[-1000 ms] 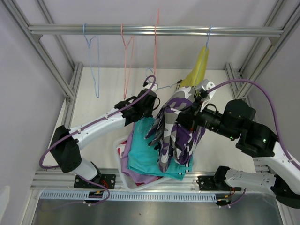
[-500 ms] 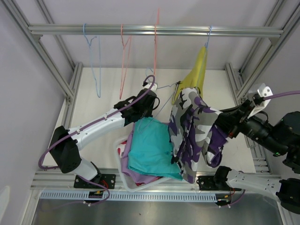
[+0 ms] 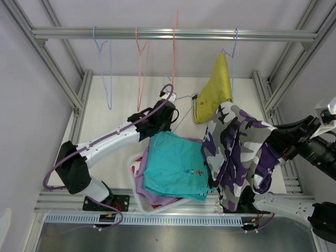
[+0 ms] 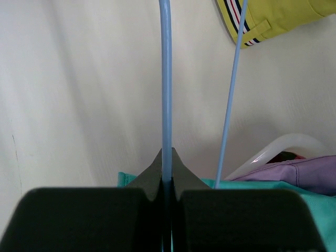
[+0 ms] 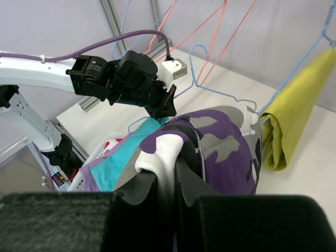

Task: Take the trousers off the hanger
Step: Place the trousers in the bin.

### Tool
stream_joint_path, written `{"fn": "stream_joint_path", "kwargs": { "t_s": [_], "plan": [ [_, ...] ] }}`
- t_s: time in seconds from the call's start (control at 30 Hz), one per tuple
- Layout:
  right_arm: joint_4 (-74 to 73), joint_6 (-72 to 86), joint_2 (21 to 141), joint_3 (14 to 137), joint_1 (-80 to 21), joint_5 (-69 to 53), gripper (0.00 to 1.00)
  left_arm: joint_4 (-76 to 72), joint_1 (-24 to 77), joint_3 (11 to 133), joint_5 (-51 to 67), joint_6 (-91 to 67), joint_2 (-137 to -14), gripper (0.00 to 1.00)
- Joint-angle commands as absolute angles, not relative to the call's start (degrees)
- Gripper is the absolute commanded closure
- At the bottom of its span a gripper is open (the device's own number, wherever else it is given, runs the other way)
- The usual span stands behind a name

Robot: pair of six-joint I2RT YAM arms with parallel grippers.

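Next, I turn my right gripper back and lay the held fold across the teal shorts [image 3: 176, 167] before it opens, because the camouflage shorts [image 3: 231, 149] hang beside the white basket.
My right gripper [image 5: 170, 178] is shut on a white-and-purple fold of the camouflage shorts [image 5: 220, 147]. It holds them in the air at the right [image 3: 239, 152], above the table and beside the basket. My left gripper [image 3: 167, 111] is shut on the wire of a light-blue hanger [image 4: 166, 79], which is off the rail. The hanger's far end [image 5: 239, 100] lies close to the shorts' edge; I cannot tell whether they touch. Mustard shorts [image 3: 212, 92] hang on a blue hanger from the rail. Teal shorts [image 3: 173, 168] lie on top in the white basket [image 3: 137, 197], over lilac ones [image 3: 149, 197].
Empty hangers, one blue [image 3: 105, 63] and two pink [image 3: 142, 63], hang from the metal rail [image 3: 173, 34]. Frame posts stand on both sides. A red-and-white cloth [image 3: 137, 167] peeks out at the basket's left rim.
My right gripper has pulled the camouflage shorts to the right, away from the blue hanger and off the basket. The teal shorts are now uncovered. The left arm has stayed still.
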State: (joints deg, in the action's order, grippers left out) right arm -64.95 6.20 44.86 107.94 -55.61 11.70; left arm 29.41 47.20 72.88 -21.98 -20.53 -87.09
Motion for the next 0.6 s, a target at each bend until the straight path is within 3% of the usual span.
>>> {"fn": "stream_joint_path", "kwargs": {
  "t_s": [0.0,0.3,0.57],
  "plan": [
    [-58.97,4.48,45.44,113.46,-54.67,11.78,1.00,28.48,46.76,75.06,-21.71,-21.44,-84.20,0.99],
    [-60.38,4.22,45.88,115.49,-53.96,11.51,1.00,28.39,46.76,75.15,-21.53,-21.27,-83.94,0.99],
    [-53.80,5.71,45.09,102.60,-53.61,6.77,1.00,28.39,46.76,75.50,-20.48,-21.27,-83.50,1.00]
  ]
}}
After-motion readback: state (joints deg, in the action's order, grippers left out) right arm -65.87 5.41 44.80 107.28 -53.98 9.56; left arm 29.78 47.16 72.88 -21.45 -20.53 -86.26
